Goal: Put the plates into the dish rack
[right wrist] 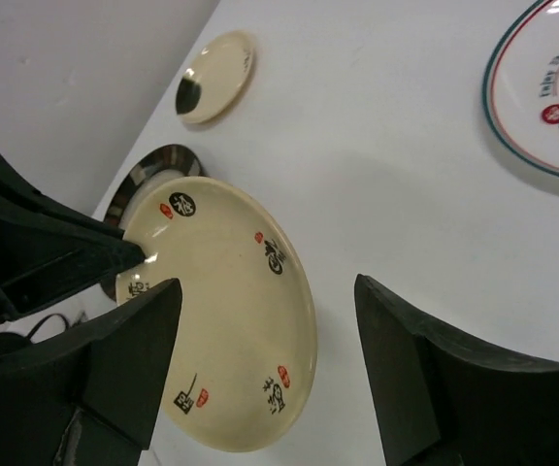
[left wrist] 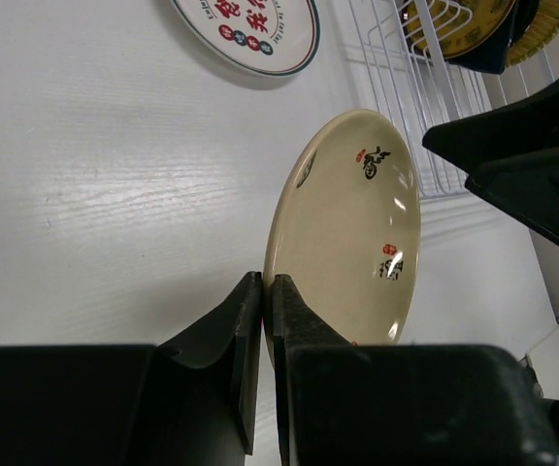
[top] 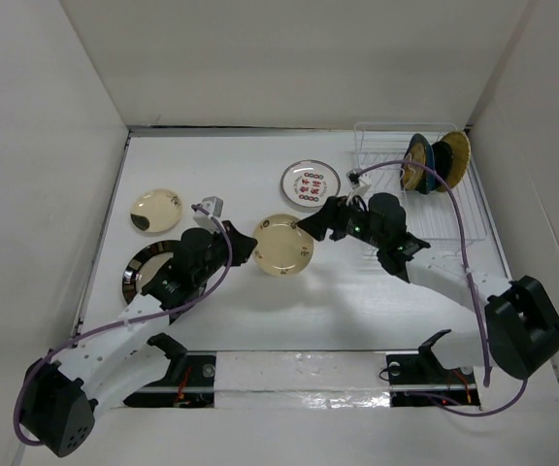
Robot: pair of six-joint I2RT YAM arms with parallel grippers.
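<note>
My left gripper is unable to reach the dish rack (top: 411, 209), so next my right gripper takes the cream plate's free edge (top: 309, 239) before my left gripper opens.
My left gripper (top: 251, 249) is shut on the near rim of a cream plate (top: 282, 245) with black and red marks, holding it tilted above the table; the left wrist view shows the fingers (left wrist: 289, 301) pinching the plate's (left wrist: 357, 223) edge. My right gripper (top: 314, 224) is open, and its jaws straddle the opposite side of the same plate (right wrist: 212, 282) without touching it. The wire dish rack (top: 435, 218) stands at the far right and holds a blue plate (top: 419, 155) and a woven yellow plate (top: 452, 155) upright.
A white plate with red-green marks (top: 311, 183) lies at the back centre. A small cream plate with a dark blot (top: 155, 210) lies at the left. A dark-rimmed plate (top: 142, 267) sits partly under my left arm. White walls enclose the table.
</note>
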